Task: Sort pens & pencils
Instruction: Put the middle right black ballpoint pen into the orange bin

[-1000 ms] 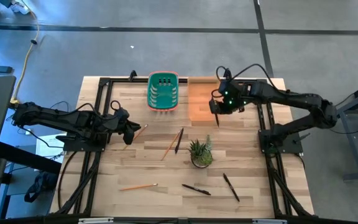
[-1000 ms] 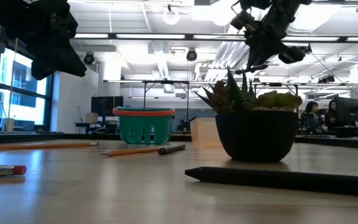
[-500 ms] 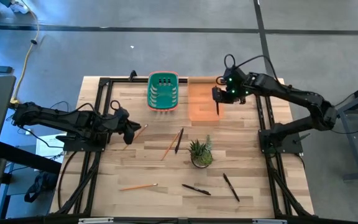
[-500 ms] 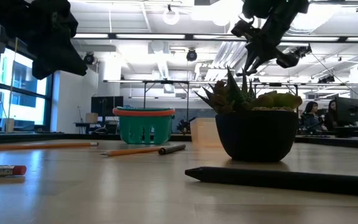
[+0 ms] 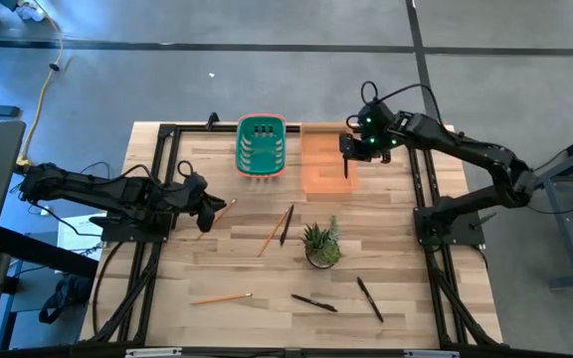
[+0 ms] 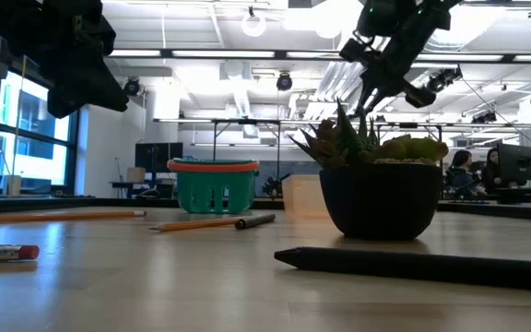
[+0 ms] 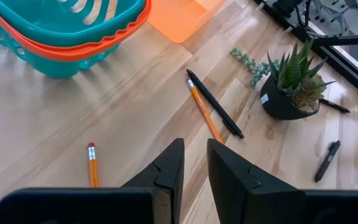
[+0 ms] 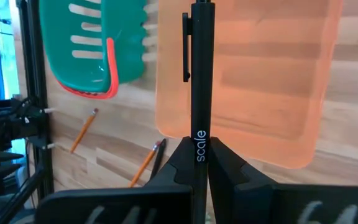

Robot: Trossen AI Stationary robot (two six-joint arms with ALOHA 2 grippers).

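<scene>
The black pen [image 8: 202,81] is in line with the long sides of the open orange tray [image 5: 323,161], so the robot's right gripper goes on lowering until the pen is inside and then lets go.
My right gripper [image 5: 346,151] is shut on a black pen [image 8: 199,74] and holds it above the flat orange tray [image 5: 318,167] at the table's far side. Beside the tray stands a teal basket [image 5: 261,146]. My left gripper [image 7: 194,165] hovers at the left with a narrow gap between its fingers and nothing in it; a pencil [image 7: 92,167] lies on the table just beside it. One pencil [image 5: 273,233] and one pen [image 5: 286,225] lie side by side mid-table. Another pencil [image 5: 222,297] and two pens [image 5: 313,302] [image 5: 370,298] lie near the front edge. My right gripper pinches the pen between its two fingers near the middle, by the printed lettering [image 8: 200,147]. The pen runs on past the fingertips in line with the fingers, its clip [image 8: 186,47] farther out. It slants down from the gripper, clear of the tray.
A small potted plant [image 5: 321,245] stands right of centre, between the mid-table pair and the front pens. A black frame [image 5: 157,199] runs along the table's sides. People sit at desks in the room beyond the table.
My right gripper has carried the pen toward the table's far edge, over the orange tray, rolling a little as it went. The pen stays held and off the table. My left arm has kept still.
</scene>
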